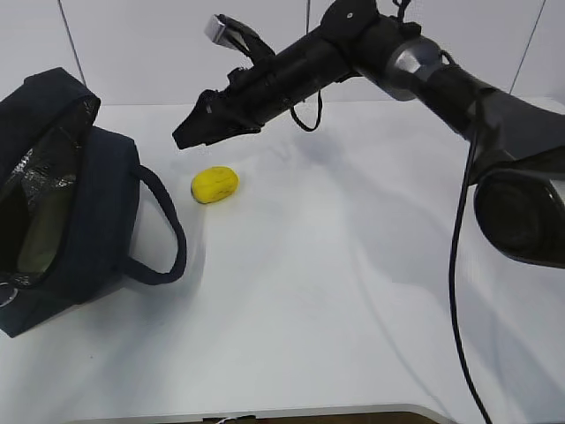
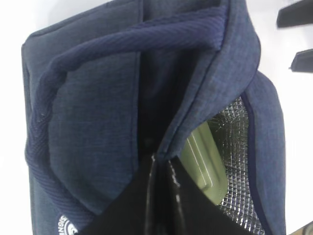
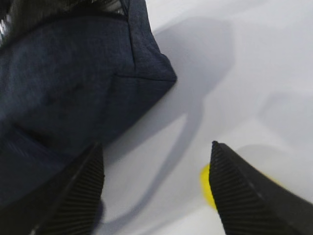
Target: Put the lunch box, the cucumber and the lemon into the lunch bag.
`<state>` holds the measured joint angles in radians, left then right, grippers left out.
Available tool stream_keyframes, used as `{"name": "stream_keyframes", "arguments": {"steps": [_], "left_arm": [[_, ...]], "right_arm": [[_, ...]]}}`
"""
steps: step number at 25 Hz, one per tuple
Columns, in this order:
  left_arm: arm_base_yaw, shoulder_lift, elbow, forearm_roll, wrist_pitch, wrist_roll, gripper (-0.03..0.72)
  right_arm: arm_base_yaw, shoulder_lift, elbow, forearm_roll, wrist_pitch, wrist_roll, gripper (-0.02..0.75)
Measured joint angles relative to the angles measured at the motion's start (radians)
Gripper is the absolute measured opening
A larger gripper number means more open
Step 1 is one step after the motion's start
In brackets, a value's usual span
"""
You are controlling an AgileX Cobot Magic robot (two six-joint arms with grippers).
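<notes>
My right gripper is angled toward the lunch bag with the lemon [image 3: 207,188] behind one finger. It should swing back and point down over the lemon [image 1: 214,184] before it closes.
The navy lunch bag [image 1: 84,221] stands open at the left, its silvery lining showing. Inside it lies the lunch box [image 2: 205,161], with its pale green lid visible. My left gripper [image 2: 161,164] is shut on the fabric rim of the bag's opening and is out of the exterior view. The yellow lemon [image 1: 214,184] lies on the table just right of the bag's handle. My right gripper [image 1: 190,132] hangs open above and slightly behind the lemon. In the right wrist view the lemon [image 3: 205,183] peeks out beside the right finger of that gripper [image 3: 156,145]. The cucumber is hidden.
One loop handle [image 1: 168,238] of the bag lies on the white table [image 1: 353,291] toward the lemon. A round white logo is printed at the bag's near left corner. The right arm [image 1: 424,71] reaches in from the right, with a cable hanging from it.
</notes>
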<state>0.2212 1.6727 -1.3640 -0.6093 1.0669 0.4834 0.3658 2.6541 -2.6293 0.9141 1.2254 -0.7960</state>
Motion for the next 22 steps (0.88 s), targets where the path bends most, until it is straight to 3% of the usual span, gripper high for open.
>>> {"name": "stream_keyframes", "arguments": {"steps": [4, 8, 16, 22], "left_arm": [[0.0, 0.0, 0.0, 0.0, -0.002, 0.0, -0.012], [0.0, 0.0, 0.0, 0.0, -0.002, 0.0, -0.012], [0.0, 0.0, 0.0, 0.0, -0.006, 0.0, -0.012], [0.0, 0.0, 0.0, 0.0, -0.006, 0.0, -0.012]], "right_arm": [[0.002, 0.0, 0.0, 0.016, 0.001, 0.273, 0.533], [0.002, 0.0, 0.0, 0.078, 0.001, 0.373, 0.533], [0.02, -0.002, -0.064, 0.09, 0.001, 0.119, 0.533], [0.105, -0.026, -0.154, -0.078, 0.006, -0.213, 0.533]]}}
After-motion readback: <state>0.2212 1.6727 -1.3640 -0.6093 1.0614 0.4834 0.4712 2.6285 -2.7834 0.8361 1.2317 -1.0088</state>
